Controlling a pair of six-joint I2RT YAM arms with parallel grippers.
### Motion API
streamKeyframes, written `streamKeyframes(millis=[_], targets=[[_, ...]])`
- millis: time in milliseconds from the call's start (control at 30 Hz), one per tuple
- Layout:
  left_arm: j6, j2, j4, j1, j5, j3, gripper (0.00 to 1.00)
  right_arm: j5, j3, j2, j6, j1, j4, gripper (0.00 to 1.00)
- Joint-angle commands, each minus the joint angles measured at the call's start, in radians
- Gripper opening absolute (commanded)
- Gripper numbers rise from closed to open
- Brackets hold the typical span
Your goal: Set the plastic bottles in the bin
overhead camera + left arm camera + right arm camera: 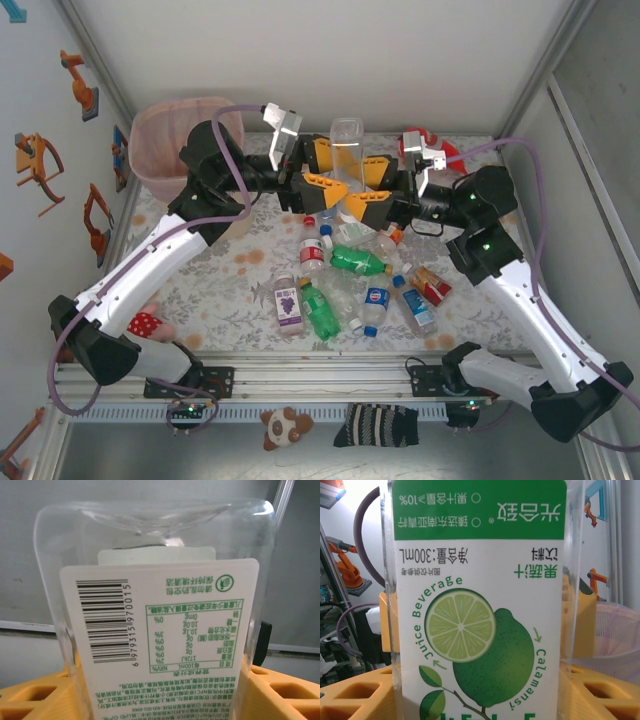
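Next, my right gripper opens and leaves the square bottle (347, 142) to my left gripper, because both grippers are on it and my right gripper is far from the bin (188, 150).
A clear square bottle (346, 150) with a white and green lime label hangs upside down above the table's back middle. My left gripper (333, 167) clamps it from the left and my right gripper (372, 188) from the right. In the left wrist view the bottle (165, 605) shows its barcode side, with the left gripper (162, 700) closed on it between yellow fingers (30, 700). In the right wrist view the bottle (480, 580) shows its lime picture inside the right gripper (482, 700). Several other plastic bottles (355, 262) lie heaped at mid-table. The pink mesh bin (160, 140) stands back left.
A red plush (432, 148) sits behind the right gripper. A red spotted toy (145, 323) lies by the left arm's base. The bin's rim (615, 630) appears behind the bottle in the right wrist view. Enclosure walls ring the table.
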Motion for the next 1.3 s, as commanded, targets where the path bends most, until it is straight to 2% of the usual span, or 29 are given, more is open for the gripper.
streamKeyframes(millis=[0,133,267,367,467,533,667,767,1000,1100,1267], targets=[[0.015,-0.027,0.023,-0.002,0.008,0.006,0.64,0.006,0.028,-0.009,-0.022,0.009,0.014,0.46],[0.017,-0.027,0.024,-0.001,0.007,0.006,0.58,0.016,0.024,-0.015,-0.025,0.009,0.009,0.46],[0.029,-0.032,0.007,-0.001,-0.001,0.008,0.57,0.031,0.025,-0.026,-0.045,0.009,-0.021,0.50],[0.064,-0.039,-0.051,-0.001,-0.027,0.018,0.57,0.057,0.029,-0.044,-0.083,0.009,-0.083,0.71],[0.138,-0.053,-0.163,0.005,-0.082,0.034,0.57,0.094,0.030,-0.075,-0.134,0.009,-0.165,0.82],[0.181,-0.068,-0.240,0.016,-0.147,0.041,0.58,0.131,0.031,-0.101,-0.177,0.008,-0.230,0.86],[0.251,-0.088,-0.407,0.050,-0.308,0.074,0.58,0.226,0.032,-0.150,-0.246,0.009,-0.349,0.87],[0.295,-0.091,-0.547,0.088,-0.454,0.109,0.57,0.297,0.037,-0.177,-0.291,0.009,-0.422,0.87],[0.353,-0.044,-0.869,0.195,-0.828,0.252,0.56,0.550,0.091,-0.172,-0.338,0.008,-0.601,0.87],[0.364,-0.004,-0.986,0.254,-0.934,0.330,0.56,0.602,0.106,-0.160,-0.343,0.008,-0.636,0.86],[0.345,0.046,-1.102,0.390,-0.995,0.414,0.56,0.665,0.118,-0.143,-0.356,0.008,-0.681,0.86]])
